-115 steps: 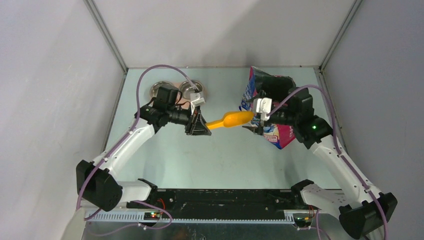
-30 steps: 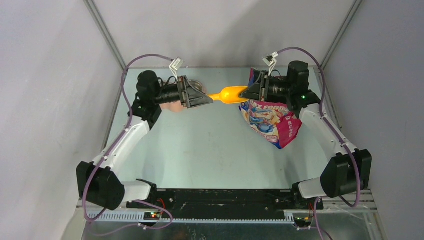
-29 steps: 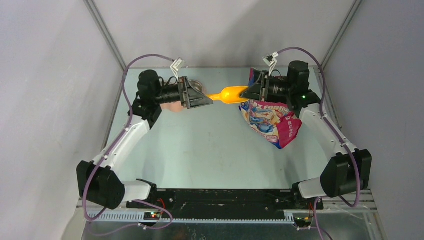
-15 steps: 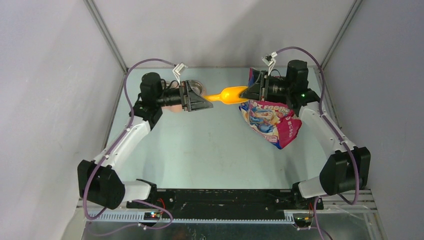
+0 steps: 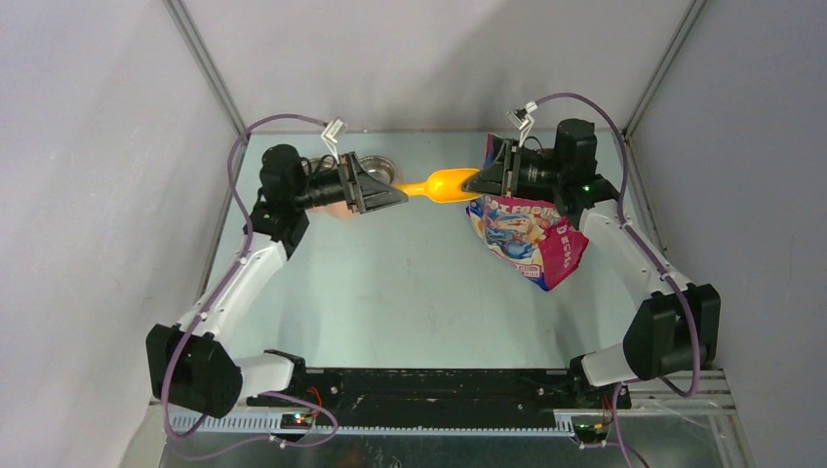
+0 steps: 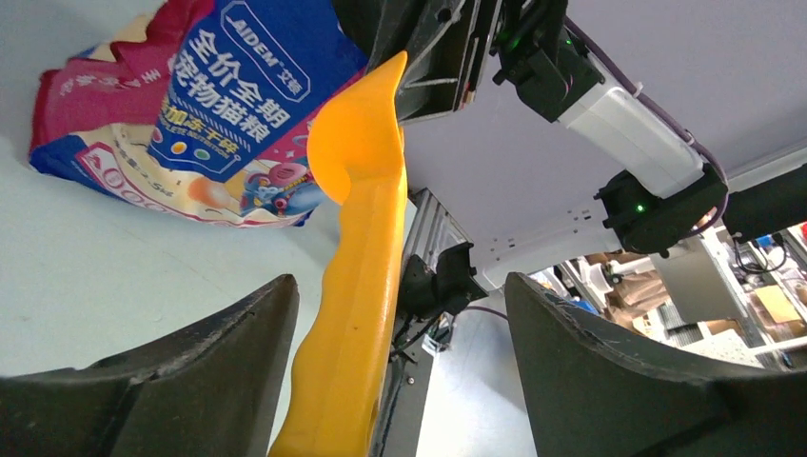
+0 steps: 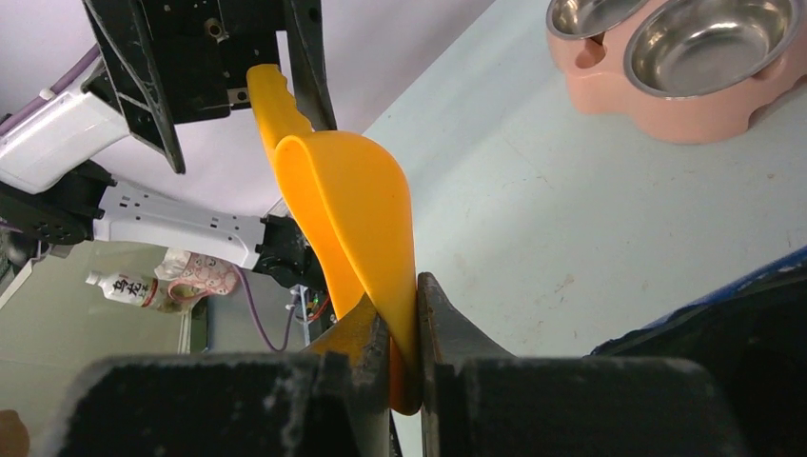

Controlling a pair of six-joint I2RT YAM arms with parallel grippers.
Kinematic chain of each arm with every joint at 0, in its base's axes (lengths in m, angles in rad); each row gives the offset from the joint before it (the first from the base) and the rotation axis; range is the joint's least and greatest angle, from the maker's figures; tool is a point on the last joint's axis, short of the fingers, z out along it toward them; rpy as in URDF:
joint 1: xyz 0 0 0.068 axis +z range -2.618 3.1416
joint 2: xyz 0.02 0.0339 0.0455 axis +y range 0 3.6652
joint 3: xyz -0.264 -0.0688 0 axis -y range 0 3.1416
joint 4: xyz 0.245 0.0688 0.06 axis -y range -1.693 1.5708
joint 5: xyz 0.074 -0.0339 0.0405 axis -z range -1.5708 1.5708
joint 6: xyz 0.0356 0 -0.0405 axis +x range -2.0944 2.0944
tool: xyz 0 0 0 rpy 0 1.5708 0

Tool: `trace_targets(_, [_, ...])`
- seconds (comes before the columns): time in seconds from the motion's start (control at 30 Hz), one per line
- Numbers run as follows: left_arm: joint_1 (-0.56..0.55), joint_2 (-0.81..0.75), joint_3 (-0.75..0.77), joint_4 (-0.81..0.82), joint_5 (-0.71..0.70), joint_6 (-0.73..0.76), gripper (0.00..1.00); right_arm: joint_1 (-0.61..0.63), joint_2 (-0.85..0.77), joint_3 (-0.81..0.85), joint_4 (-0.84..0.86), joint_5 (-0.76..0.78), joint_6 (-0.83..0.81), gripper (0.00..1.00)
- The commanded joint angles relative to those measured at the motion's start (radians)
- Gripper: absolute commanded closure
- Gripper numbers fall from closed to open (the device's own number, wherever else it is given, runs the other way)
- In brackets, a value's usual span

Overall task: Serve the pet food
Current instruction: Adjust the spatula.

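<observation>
I should close my left gripper on the handle (image 5: 414, 189) before I open my right gripper, because my right gripper pinches the orange scoop by its bowl's rim (image 5: 462, 182).
The orange scoop (image 5: 444, 183) hangs level above the back of the table. My right gripper (image 5: 480, 180) is shut on the rim of its bowl (image 7: 366, 205), the fingers (image 7: 440, 319) pinching the thin edge. My left gripper (image 5: 382, 193) is open around the scoop's handle (image 6: 357, 314), with a gap on both sides. The pet food bag (image 5: 531, 234), blue, pink and red, lies under the right arm and also shows in the left wrist view (image 6: 205, 105). No kibble shows.
The pink feeder (image 7: 609, 100) with two steel bowls (image 7: 709, 38) stands at the back left, partly hidden under my left gripper in the top view (image 5: 378, 166). Grey walls enclose the table on three sides.
My left gripper has drawn back a little to the left along the handle, open. The right gripper keeps its hold on the scoop, which has barely moved in the last second.
</observation>
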Motion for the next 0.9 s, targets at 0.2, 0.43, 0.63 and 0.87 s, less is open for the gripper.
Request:
trace_targets(0.2, [0.044,-0.069,0.01,0.011,0.01,-0.001,0.14,0.037,-0.136,-0.003,0.071,0.153,0.045,1.0])
trace_targets(0.43, [0.077,-0.103,0.008,0.041,0.023,-0.035,0.14,0.092,-0.108,0.044,0.04,0.185,0.042,1.0])
trace_targets(0.63, [0.1,-0.125,0.002,0.054,0.048,-0.057,0.16,0.118,-0.063,0.044,0.045,0.194,0.049,1.0])
trace_targets(0.87, [0.1,-0.122,-0.003,0.063,0.044,-0.06,0.18,0.12,-0.014,0.044,0.111,0.181,0.112,1.0])
